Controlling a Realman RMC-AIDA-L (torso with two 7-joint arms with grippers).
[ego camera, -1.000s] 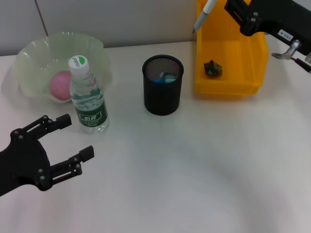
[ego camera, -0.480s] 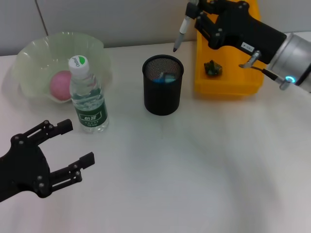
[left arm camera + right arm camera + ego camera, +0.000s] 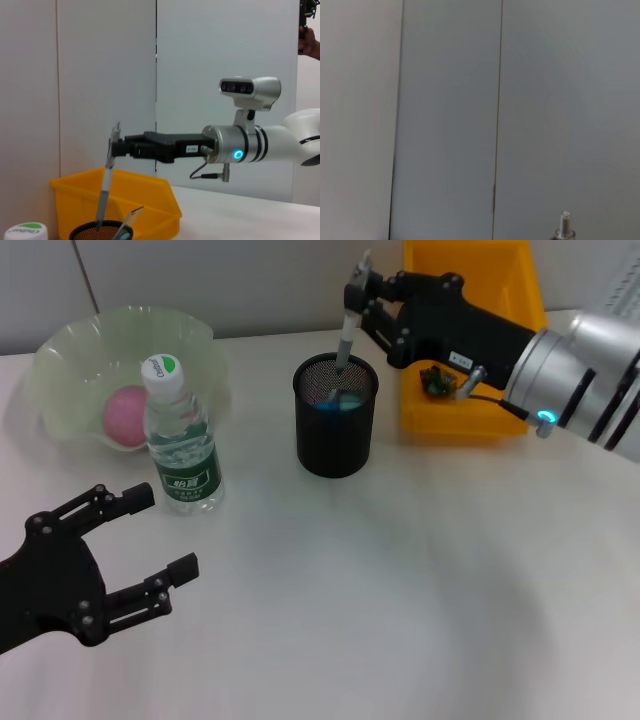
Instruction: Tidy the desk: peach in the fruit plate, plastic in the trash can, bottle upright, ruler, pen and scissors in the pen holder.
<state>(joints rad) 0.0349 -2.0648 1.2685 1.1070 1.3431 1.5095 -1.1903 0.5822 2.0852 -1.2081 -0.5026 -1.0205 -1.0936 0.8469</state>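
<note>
The grey pen is nearly upright with its lower end inside the pen holder's rim, so the robot's right gripper keeps lowering it and releases it into the holder's opening.
My right gripper is shut on a grey pen and holds it upright over the black mesh pen holder, its tip inside the rim. The left wrist view shows the same pen in the right gripper, with a clear ruler in the holder. A pink peach lies in the pale green fruit plate. A water bottle stands upright in front of the plate. A scrap of plastic lies in the yellow bin. My left gripper is open and empty, near the front left.
The yellow bin stands right of the pen holder, close under my right arm. The bottle stands between my left gripper and the fruit plate. A wall runs behind the table.
My right gripper has carried the pen left from above the yellow bin to over the pen holder and lowered its tip into it. My left gripper has barely moved.
</note>
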